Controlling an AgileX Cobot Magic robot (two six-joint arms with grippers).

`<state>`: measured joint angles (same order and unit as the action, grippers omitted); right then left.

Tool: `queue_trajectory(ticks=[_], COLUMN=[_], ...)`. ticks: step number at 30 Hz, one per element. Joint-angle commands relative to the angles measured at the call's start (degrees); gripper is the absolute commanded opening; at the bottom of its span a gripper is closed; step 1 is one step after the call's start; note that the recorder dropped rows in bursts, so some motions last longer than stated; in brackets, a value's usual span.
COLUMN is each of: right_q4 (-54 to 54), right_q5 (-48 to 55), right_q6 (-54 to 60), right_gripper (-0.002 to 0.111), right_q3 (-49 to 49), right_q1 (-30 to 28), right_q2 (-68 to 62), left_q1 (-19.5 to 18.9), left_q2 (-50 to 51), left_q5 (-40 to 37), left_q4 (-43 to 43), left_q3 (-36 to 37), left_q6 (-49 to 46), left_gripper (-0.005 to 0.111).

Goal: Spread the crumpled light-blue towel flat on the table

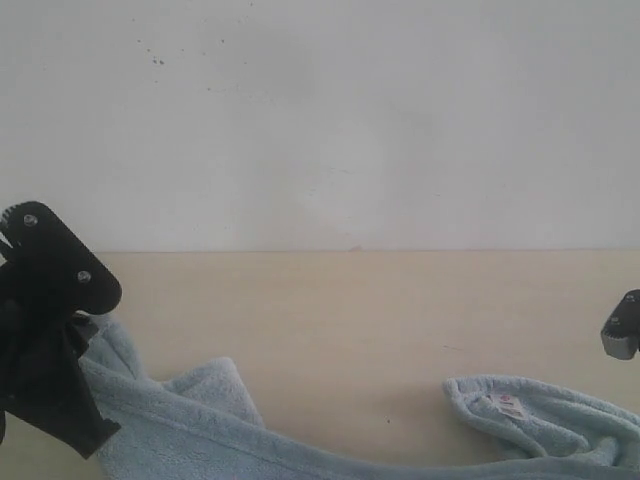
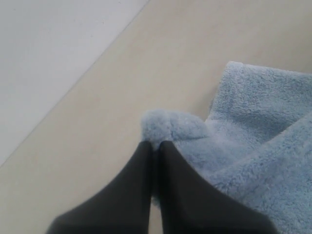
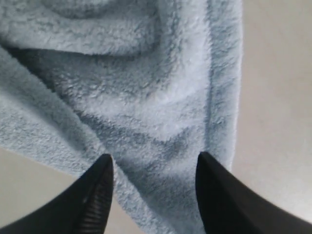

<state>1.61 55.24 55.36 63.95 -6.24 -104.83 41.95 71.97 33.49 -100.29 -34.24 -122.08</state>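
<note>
The towel's label end (image 1: 522, 415) lies folded while my left gripper holds a corner of the towel. So next my right gripper takes hold of that end's edge (image 3: 152, 207) before both grippers raise the towel.
The light-blue towel (image 1: 200, 420) lies crumpled along the near edge of the table (image 1: 350, 310), stretching from left to right, with its white label (image 1: 508, 404) showing near the right end. My left gripper (image 2: 156, 144) is shut on a small bunched corner of the towel (image 2: 173, 126) and sits at the left of the exterior view (image 1: 50, 340). My right gripper (image 3: 153, 161) is open, its two fingers standing wide apart just above a folded stretch of the towel (image 3: 146, 97) near its hemmed edge (image 3: 219, 97). Only part of that gripper (image 1: 622, 325) shows at the right edge of the exterior view.
A plain white wall (image 1: 320, 120) rises behind the table's far edge. Bare table surface (image 1: 350, 330) lies between the towel and the wall.
</note>
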Motion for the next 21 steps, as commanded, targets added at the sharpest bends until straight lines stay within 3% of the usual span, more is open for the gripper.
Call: queue_trajectory(ticks=[1,4,12,14,18,21], right_q4=[0.48,0.32,0.43,0.43,0.43,0.43], right_q5=[1.00,3.66,-0.93,-0.93,-0.42,-2.26], right_q6=[2.38,2.30,1.96,1.96,0.43,-7.31], right_gripper=[0.050,0.050,0.049,0.041,0.000,0.000], right_q3=[-0.04,-1.86,-4.34,-4.45,-4.45,-4.45], right_q1=[0.12,0.12,0.12,0.12,0.12,0.12], right_q2=[-1.08,-3.20,-3.74,-3.74,-3.74,-3.15], left_q1=[-0.20,-0.20,-0.20,-0.20,-0.20,-0.20], left_q2=[0.11,0.11,0.11,0.11,0.11,0.11], left_q5=[-0.57,-0.57,-0.94,-0.94,-0.93,0.91], left_q4=[0.35,0.35,0.35,0.35,0.35,0.35], left_q3=[-0.59,-1.11,-1.11,-1.11,-1.11,-1.11], left_q6=[-0.06,-0.06,-0.06,-0.06,-0.06,-0.06], left_gripper=[0.004,0.004,0.004,0.004,0.004,0.004])
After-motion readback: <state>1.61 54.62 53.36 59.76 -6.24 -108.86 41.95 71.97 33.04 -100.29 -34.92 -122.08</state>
